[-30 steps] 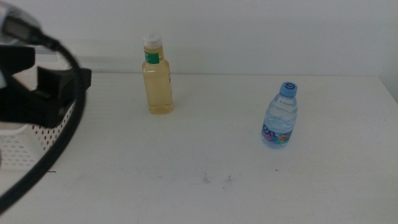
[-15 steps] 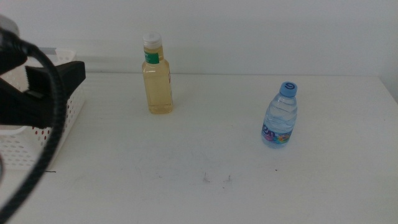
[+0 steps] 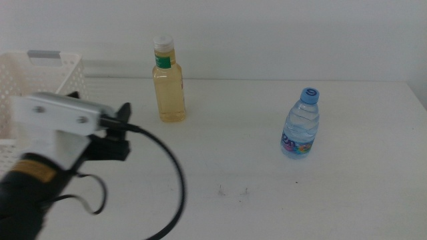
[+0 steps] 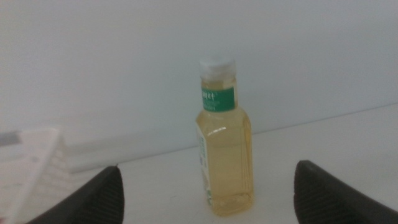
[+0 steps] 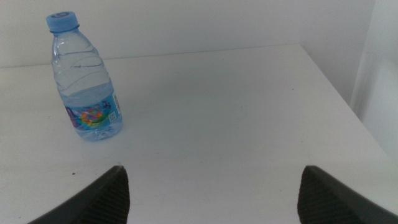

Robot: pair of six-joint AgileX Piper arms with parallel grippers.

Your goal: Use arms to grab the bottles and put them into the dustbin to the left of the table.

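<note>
The yellow bottle (image 3: 169,81) is tall and stands on a narrow base (image 3: 173,117), so it will come to lie on its side when the robot places it in the dustbin.
A tall bottle of yellow liquid (image 3: 169,83) with a white cap stands upright at the back of the white table (image 3: 220,153). My left gripper (image 3: 115,133) sits low on the left side, a short way in front of and left of this bottle. The left wrist view shows the same yellow bottle (image 4: 224,155) centred ahead between wide-open jaws, not touched. A short water bottle (image 3: 300,123) with a blue cap stands at the right. In the right wrist view my right gripper (image 5: 214,177) is open, and the water bottle (image 5: 87,81) stands well ahead of it. The white perforated basket (image 3: 33,87) is at the far left.
The left arm's white camera housing (image 3: 57,120) and black cable (image 3: 170,173) cover the table's front left. A few dark specks (image 3: 232,192) mark the tabletop near the front. The table's right edge (image 5: 339,93) runs close beside the right gripper.
The left arm has left the basket at the far left and swung right and forward over the table, uncovering the basket. Both bottles stand where they were.
</note>
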